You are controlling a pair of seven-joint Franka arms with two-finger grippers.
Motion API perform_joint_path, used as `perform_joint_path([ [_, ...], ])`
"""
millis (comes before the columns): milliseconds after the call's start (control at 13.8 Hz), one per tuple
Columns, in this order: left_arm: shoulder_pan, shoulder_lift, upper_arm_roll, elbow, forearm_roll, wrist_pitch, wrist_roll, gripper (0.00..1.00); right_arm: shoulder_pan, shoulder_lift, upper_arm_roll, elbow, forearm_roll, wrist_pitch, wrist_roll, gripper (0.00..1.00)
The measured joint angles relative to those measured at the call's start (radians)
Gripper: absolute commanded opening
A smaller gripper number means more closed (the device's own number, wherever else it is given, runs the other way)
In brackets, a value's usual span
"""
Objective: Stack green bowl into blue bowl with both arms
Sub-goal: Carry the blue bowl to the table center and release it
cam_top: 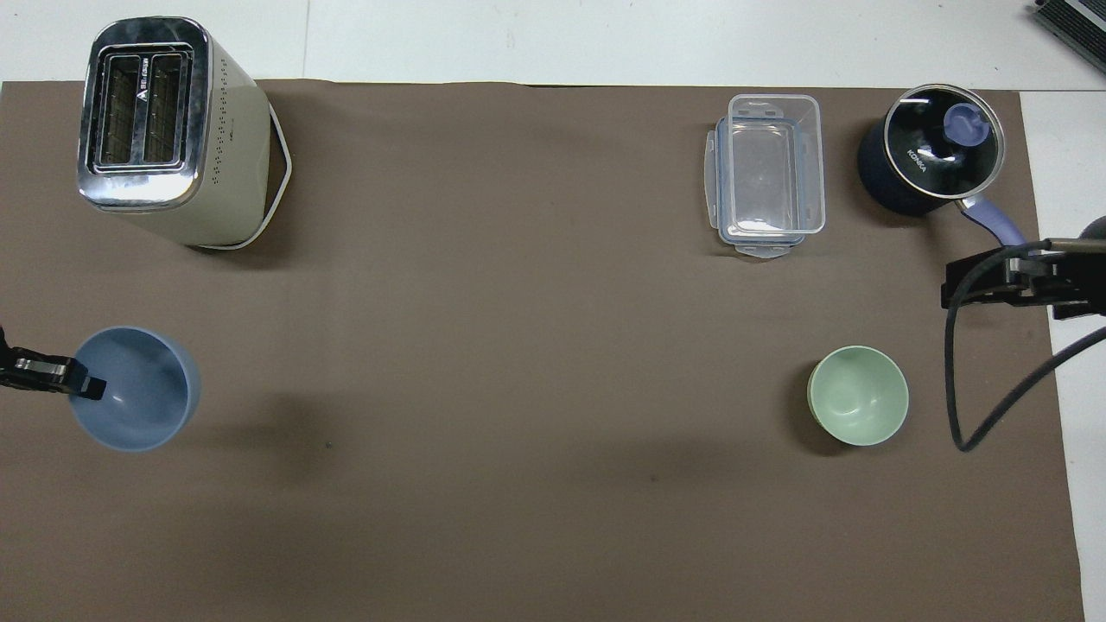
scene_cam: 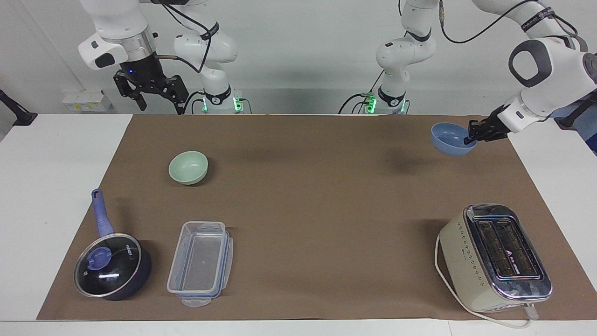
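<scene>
The green bowl (cam_top: 858, 396) should cover the blue bowl almost fully from above when the robot stacks it, since their round mouths (cam_top: 139, 388) look close in width.
The blue bowl (scene_cam: 451, 138) hangs in the air over the mat at the left arm's end of the table, mouth up. My left gripper (scene_cam: 471, 136) is shut on its rim; both also show in the overhead view, the bowl (cam_top: 134, 389) and the gripper (cam_top: 86, 386). The green bowl (scene_cam: 188, 167) stands on the mat toward the right arm's end, also seen from overhead (cam_top: 858, 396). My right gripper (scene_cam: 156, 98) is open and empty, raised over the right arm's end of the mat, and waits.
A cream toaster (scene_cam: 495, 258) stands farther from the robots at the left arm's end. A clear lidded container (scene_cam: 201, 262) and a dark blue saucepan with a glass lid (scene_cam: 112, 263) stand farther from the robots than the green bowl. A brown mat (scene_cam: 308, 196) covers the table.
</scene>
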Motion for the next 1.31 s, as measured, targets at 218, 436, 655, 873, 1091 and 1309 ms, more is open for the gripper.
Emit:
perform_joint_path([
  [218, -0.108, 0.001, -0.003, 0.001, -0.001, 0.002, -0.156, 0.0, 0.0, 0.0, 0.0, 0.0, 0.0, 0.0, 0.0, 1.0],
  [436, -0.236, 0.005, -0.006, -0.002, -0.003, 0.031, -0.331, 0.0, 0.0, 0.0, 0.0, 0.0, 0.0, 0.0, 0.0, 1.0],
  [655, -0.358, 0.016, -0.008, -0.039, -0.007, 0.09, -0.461, 0.0, -0.001, 0.0, 0.0, 0.0, 0.0, 0.0, -0.001, 1.0],
  [873, -0.48, 0.041, -0.01, -0.117, -0.033, 0.216, -0.558, 0.0, -0.008, 0.0, -0.004, 0.0, 0.0, 0.0, -0.001, 1.0],
  [1091, -0.586, 0.069, -0.01, -0.198, -0.078, 0.338, -0.613, 0.0, -0.019, 0.0, -0.005, 0.0, 0.0, 0.0, -0.004, 1.0],
  [1309, -0.681, 0.093, -0.01, -0.263, -0.126, 0.436, -0.636, 0.0, -0.018, 0.0, -0.004, 0.0, 0.0, 0.0, -0.005, 1.0],
])
